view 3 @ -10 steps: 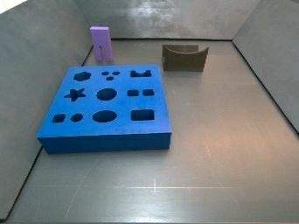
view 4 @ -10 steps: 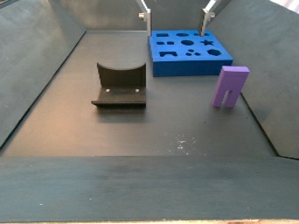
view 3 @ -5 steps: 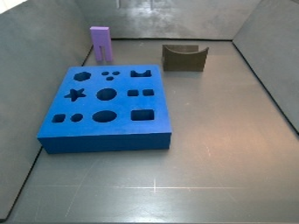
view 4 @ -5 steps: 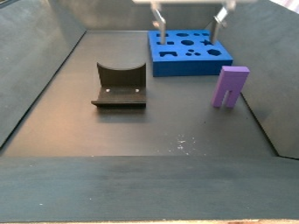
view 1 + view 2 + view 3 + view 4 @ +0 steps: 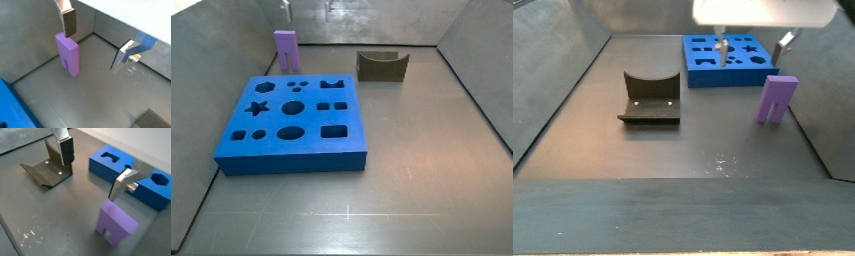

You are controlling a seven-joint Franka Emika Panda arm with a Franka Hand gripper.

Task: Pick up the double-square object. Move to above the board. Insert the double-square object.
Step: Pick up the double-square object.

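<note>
A slot divides the double-square object's lower end into legs, so I expect only those legs to go into the board when I press the object down.
The double-square object is a tall lilac block standing upright on the grey floor near a wall, also seen in a side view behind the board. The board is a thick blue slab with many cutouts, lying flat. My gripper hangs open above the floor between board and block, holding nothing. In both wrist views the block lies below the gripper, off to one side of the gap and close to one finger.
The fixture, a dark bracket on a base plate, stands on the floor apart from the board; it also shows in a side view and a wrist view. Grey tray walls enclose the floor.
The gripper has come down and moved from over the board's far edge toward the purple block. Block, board and fixture have not moved.
</note>
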